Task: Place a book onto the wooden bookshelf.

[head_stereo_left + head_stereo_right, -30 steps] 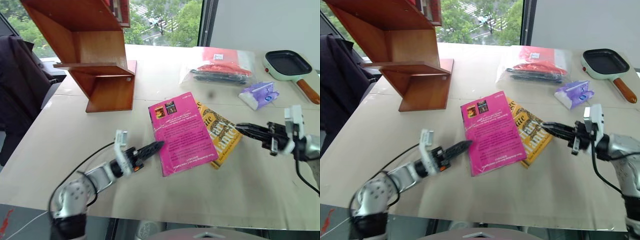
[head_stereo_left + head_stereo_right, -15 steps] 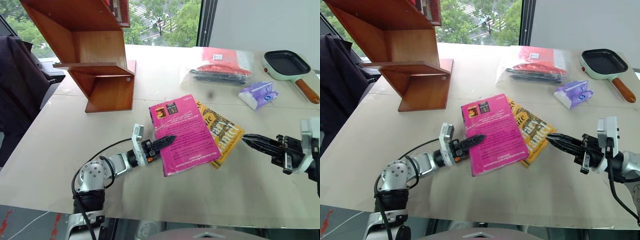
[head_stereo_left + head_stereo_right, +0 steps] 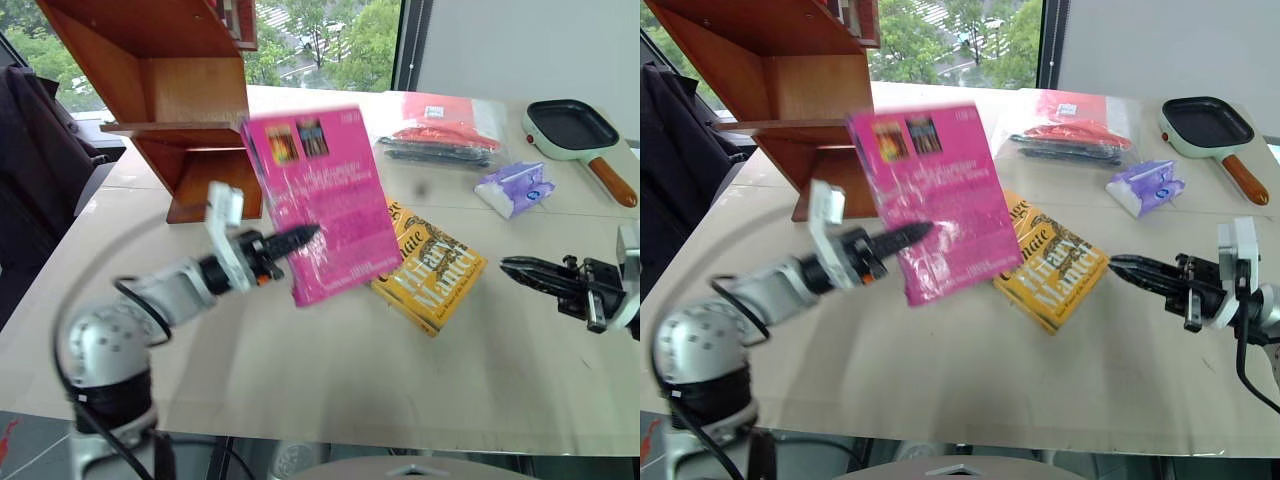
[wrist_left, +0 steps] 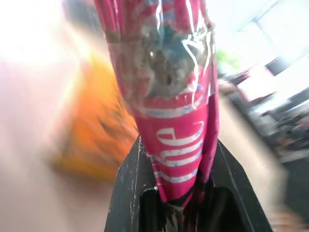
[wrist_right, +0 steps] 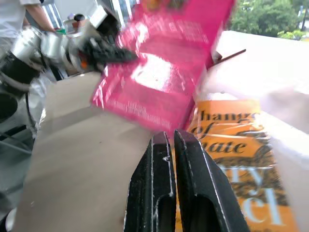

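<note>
I should turn the magenta-pink book flat with my left gripper before I slide it onto the bookshelf's open board (image 3: 182, 127), because the book hangs upright with its broad cover (image 3: 335, 205) facing me.
The magenta-pink book (image 3: 322, 200) hangs tilted in the air above the table, its cover with two small dark pictures facing me. My left gripper (image 3: 305, 238) is shut on its lower left edge; in the left wrist view the book (image 4: 169, 96) sits clamped between both black fingers (image 4: 128, 188). The wooden bookshelf (image 3: 170, 95) stands at the back left, just behind the lifted book. My right gripper (image 3: 512, 267) is shut and empty, low over the table to the right of the yellow book, fingertips pointing left toward it.
A yellow book (image 3: 428, 272) lies flat on the table, partly to the right of where the pink one lay. At the back right are a plastic bag with red contents (image 3: 440, 135), a purple packet (image 3: 516, 188) and a small pan (image 3: 578, 130). A dark chair (image 3: 30, 170) stands at the left.
My left gripper closed on the pink book's edge and lifted it off the table, tilting it upright. The yellow book is now uncovered. My right gripper drew back slightly to the right.
</note>
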`<state>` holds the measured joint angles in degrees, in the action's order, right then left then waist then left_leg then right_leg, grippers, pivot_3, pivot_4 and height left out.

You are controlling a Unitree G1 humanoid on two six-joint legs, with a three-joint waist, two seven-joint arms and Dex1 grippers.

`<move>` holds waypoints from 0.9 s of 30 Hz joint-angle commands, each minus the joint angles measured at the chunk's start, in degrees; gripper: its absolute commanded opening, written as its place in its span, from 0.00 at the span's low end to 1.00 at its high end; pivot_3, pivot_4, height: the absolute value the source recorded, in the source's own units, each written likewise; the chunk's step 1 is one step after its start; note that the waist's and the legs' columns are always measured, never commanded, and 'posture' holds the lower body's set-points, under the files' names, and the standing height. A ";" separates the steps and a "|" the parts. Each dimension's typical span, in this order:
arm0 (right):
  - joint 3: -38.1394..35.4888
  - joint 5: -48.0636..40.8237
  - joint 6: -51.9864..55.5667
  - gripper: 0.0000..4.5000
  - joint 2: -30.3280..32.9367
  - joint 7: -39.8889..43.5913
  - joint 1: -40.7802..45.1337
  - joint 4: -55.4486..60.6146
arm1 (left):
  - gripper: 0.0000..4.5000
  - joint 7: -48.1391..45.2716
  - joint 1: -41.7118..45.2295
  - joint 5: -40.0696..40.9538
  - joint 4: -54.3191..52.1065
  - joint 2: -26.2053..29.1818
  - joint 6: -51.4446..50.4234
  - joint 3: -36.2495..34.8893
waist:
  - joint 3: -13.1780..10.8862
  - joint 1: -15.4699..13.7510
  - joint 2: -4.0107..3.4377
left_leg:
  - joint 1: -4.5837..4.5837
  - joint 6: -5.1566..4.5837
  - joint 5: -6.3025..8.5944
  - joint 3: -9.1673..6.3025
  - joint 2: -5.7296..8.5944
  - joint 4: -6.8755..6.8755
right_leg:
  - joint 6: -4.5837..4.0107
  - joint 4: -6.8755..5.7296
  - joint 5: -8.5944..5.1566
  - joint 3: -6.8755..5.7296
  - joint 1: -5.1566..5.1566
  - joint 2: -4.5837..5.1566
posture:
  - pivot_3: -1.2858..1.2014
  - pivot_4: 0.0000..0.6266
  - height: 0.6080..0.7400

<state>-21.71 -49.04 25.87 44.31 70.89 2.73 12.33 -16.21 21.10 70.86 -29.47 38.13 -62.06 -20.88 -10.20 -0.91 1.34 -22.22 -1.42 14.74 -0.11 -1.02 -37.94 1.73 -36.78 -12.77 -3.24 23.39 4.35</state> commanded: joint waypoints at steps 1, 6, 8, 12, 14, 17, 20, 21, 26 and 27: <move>2.35 -0.04 -0.75 0.00 -0.67 2.99 6.60 -5.37 | 0.04 -1.63 6.56 -7.24 -8.27 9.06 1.64 4.53 | -0.03 0.05 0.01 | 0.00 0.00 0.00 0.05 0.08 -0.01 | 0.00 0.01 0.00 0.00 0.00 -0.06 | 0.52 0.24 0.93; 7.85 1.42 1.34 0.00 -2.71 6.18 19.91 -16.27 | 0.04 -1.98 18.44 -23.45 -11.43 19.14 5.29 15.87 | -0.13 0.13 0.00 | -0.25 0.00 0.00 -0.05 0.29 -0.06 | 0.22 0.02 0.12 0.29 0.17 -0.31 | 0.52 0.24 0.93; 9.94 1.81 3.33 0.00 -4.29 6.02 26.24 -21.09 | 0.04 -2.52 21.28 -31.41 -11.59 23.52 7.87 19.66 | -0.23 0.40 -0.05 | -0.30 0.00 0.00 -0.07 0.29 -0.06 | 0.24 0.03 0.13 0.28 0.23 -0.33 | 0.52 0.24 0.93; 12.25 3.86 2.61 0.23 -8.53 5.35 34.86 -26.76 | 0.04 -5.59 21.47 -46.74 -11.36 33.72 14.61 24.53 | -0.32 0.78 -0.08 | -0.41 0.01 -0.01 -0.04 0.27 0.06 | 0.24 0.05 0.13 0.28 0.39 -0.38 | 0.52 0.24 0.93; 13.10 4.72 2.56 0.39 -9.98 6.12 37.68 -29.15 | 0.04 -6.99 21.23 -53.05 -11.38 37.57 17.31 26.44 | -0.42 0.99 -0.06 | -0.54 0.04 -0.02 0.00 0.26 0.12 | 0.25 0.05 0.13 0.24 0.51 -0.41 | 0.52 0.24 0.93; 13.42 5.66 2.52 0.73 -11.53 7.44 40.69 -32.62 | 0.04 -8.55 21.18 -61.53 -10.92 39.83 20.48 29.69 | -0.46 0.87 -0.10 | -0.63 0.27 -0.16 0.05 0.32 0.21 | 0.31 0.09 0.10 0.28 0.56 -0.37 | 0.52 0.24 0.93; 13.41 6.20 2.20 0.96 -12.72 8.93 43.90 -36.43 | 0.04 -8.99 22.43 -67.50 -10.56 39.98 21.86 30.69 | -0.55 0.23 -0.08 | -0.79 0.27 -0.15 0.01 0.45 0.19 | 0.44 0.13 0.03 0.49 0.58 -0.38 | 0.52 0.24 0.93; 13.39 6.32 2.32 0.98 -13.00 9.52 44.69 -37.30 | 0.04 -9.68 22.62 -69.11 -10.46 39.90 22.80 30.73 | -0.58 0.24 -0.05 | -0.78 0.25 -0.15 0.06 0.47 0.19 | 0.44 0.08 0.04 0.57 0.61 -0.38 | 0.52 0.24 0.93; 12.70 6.82 1.24 0.98 -14.43 10.74 47.75 -40.52 | 0.04 -11.92 21.77 -74.68 -10.02 39.73 24.34 29.66 | -0.59 0.49 -0.05 | -0.78 0.03 -0.02 0.06 0.42 0.14 | 0.44 -0.05 0.04 0.60 0.69 -0.45 | 0.52 0.24 0.93; 12.43 6.88 1.05 0.98 -14.72 10.90 48.21 -41.20 | 0.04 -12.04 21.51 -76.37 -9.75 40.07 25.01 29.10 | -0.59 0.55 -0.05 | -0.77 0.03 -0.02 0.07 0.41 0.13 | 0.44 -0.07 0.04 0.62 0.70 -0.47 | 0.52 0.24 0.93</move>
<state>-7.39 -41.95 28.18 29.76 80.74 48.94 -28.46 -29.04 41.41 -0.74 -39.72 76.95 -38.01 12.67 -10.79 -0.36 1.29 -22.97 -1.40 14.72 -0.03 -0.60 -37.81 2.17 -36.87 -12.73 -2.59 24.09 3.88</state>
